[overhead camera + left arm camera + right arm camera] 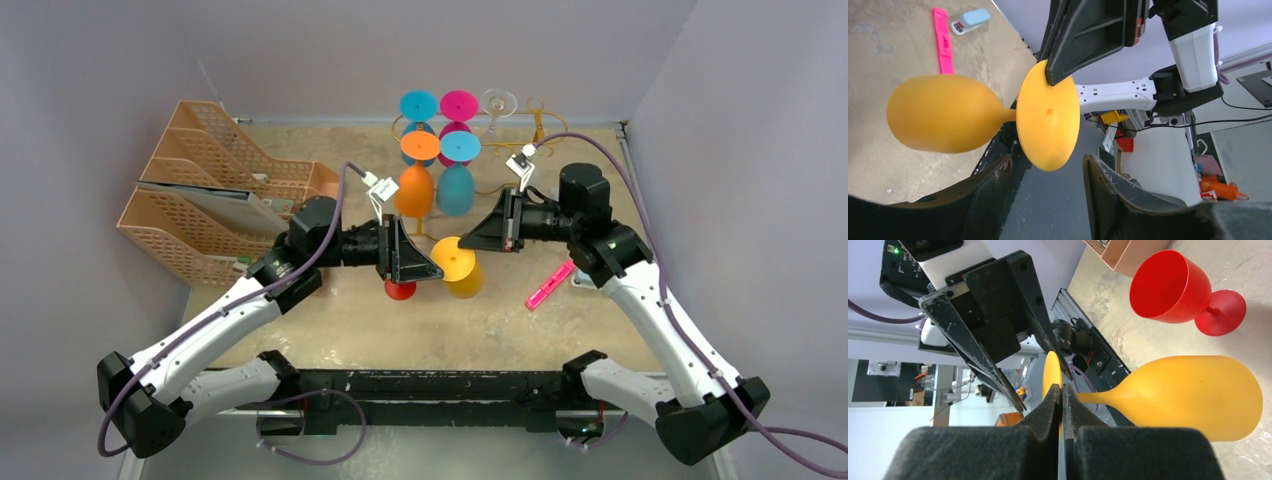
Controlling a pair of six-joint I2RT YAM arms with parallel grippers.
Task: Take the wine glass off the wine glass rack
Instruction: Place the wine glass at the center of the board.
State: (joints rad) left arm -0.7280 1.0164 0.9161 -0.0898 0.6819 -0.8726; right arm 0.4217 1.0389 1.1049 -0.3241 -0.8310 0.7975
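Observation:
The yellow wine glass bowl-down (466, 283) has its foot in my right gripper, so next my left gripper grips the foot's free edge (1049, 162) and turns the bowl upward.
A yellow wine glass (460, 265) hangs upside down in the air above the table, clear of the gold wire wine glass rack (537, 120) at the back. My right gripper (1062, 390) is shut on the rim of its round foot (1048, 120). The bowl (1193, 395) points down at the table. My left gripper (1048, 162) is open, and its two fingers stand on either side of the foot's edge without touching it. Several coloured glasses (437, 165) and a clear one (497, 103) hang on the rack.
A red glass (1173, 287) stands upright on the table under the left gripper (437, 270). Peach mesh file trays (210, 190) stand at the left. A pink bar (550, 285) and a small blue-and-white stapler (970, 20) lie at the right.

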